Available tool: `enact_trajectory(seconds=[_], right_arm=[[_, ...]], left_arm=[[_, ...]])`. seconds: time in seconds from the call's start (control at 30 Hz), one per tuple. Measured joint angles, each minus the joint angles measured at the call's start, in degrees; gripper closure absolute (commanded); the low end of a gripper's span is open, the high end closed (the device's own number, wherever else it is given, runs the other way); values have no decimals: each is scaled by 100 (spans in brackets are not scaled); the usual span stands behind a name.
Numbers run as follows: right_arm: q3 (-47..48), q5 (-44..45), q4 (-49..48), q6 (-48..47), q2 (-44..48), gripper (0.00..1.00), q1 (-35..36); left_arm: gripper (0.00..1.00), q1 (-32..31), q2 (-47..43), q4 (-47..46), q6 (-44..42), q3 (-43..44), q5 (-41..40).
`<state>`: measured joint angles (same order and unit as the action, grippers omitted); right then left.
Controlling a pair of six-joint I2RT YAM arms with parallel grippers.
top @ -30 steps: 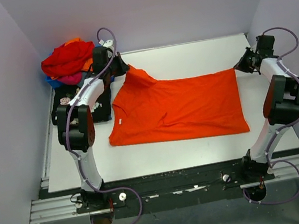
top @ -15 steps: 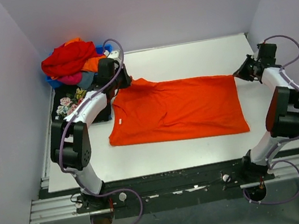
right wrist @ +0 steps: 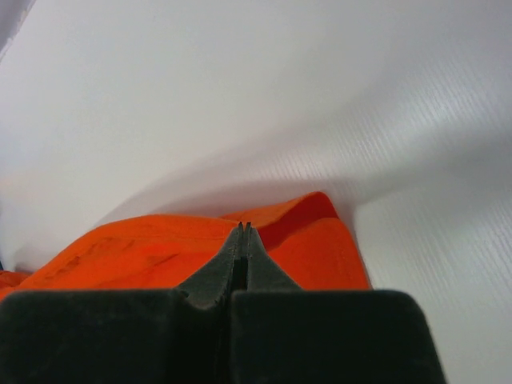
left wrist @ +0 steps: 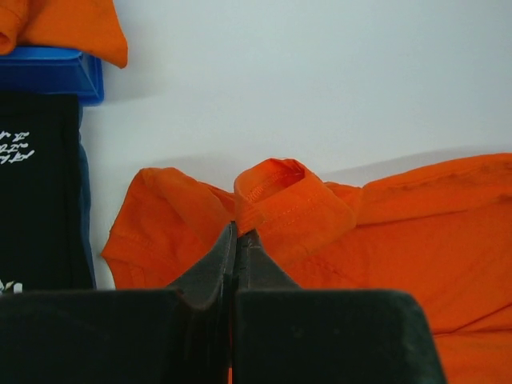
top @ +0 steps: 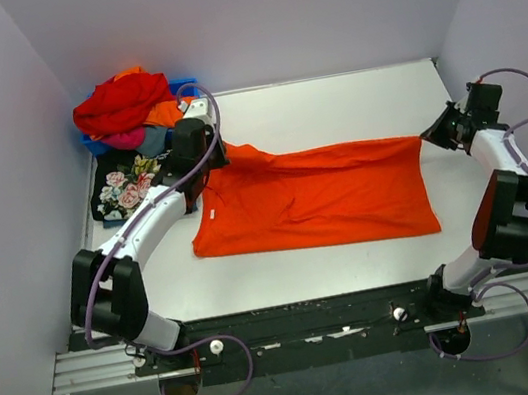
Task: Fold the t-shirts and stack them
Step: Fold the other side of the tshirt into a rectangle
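The orange t-shirt's far edge (top: 337, 150) is stretched between both grippers. My left gripper should keep going across the t-shirt's flat body and let go of the sleeve at the t-shirt's near edge (top: 229, 252).
A plain bright orange t-shirt (top: 315, 197) lies spread across the middle of the white table. My left gripper (top: 218, 154) is shut on its far left corner; the left wrist view shows the jaws (left wrist: 237, 233) pinching a raised fold of sleeve hem (left wrist: 280, 196). My right gripper (top: 428, 136) is shut at the shirt's far right corner; in the right wrist view the closed tips (right wrist: 244, 228) sit at a lifted orange edge (right wrist: 312, 210). A black t-shirt with pink rose print (top: 126, 188) lies at the left edge.
A heap of red (top: 116, 101), orange and pink shirts fills the blue bin (top: 183, 86) at the far left corner. The bin's rim (left wrist: 48, 72) and the black shirt (left wrist: 40, 192) sit just left of my left gripper. Walls close in left, right and behind.
Both grippers have moved toward the near side, drawing the shirt's far edge with them. The left arm's elbow has swung down and left, uncovering the rose-print shirt.
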<state>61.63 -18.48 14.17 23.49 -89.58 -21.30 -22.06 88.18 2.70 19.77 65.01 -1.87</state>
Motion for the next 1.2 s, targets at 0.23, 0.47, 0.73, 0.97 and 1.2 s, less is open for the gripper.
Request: enact_trajectory(seconds=[0.23, 0.47, 0.73, 0.97, 1.2], right_arm=[[-267, 2, 70, 9, 315, 99, -96], [-688, 70, 44, 76, 776, 99, -208], [-1158, 105, -122, 278, 855, 99, -269], [-1453, 109, -341, 503, 855, 99, -295], [-1733, 111, -566, 662, 887, 99, -411]], left_arm=[[100, -295, -492, -22, 17, -492, -466], [100, -358, -527, 4, 74, -774, -802], [100, -393, -774, 0, 334, -1311, -1143], [100, -422, -1178, 4, 516, -1805, -1224], [100, -588, -1502, -2, 675, -2138, -1268]])
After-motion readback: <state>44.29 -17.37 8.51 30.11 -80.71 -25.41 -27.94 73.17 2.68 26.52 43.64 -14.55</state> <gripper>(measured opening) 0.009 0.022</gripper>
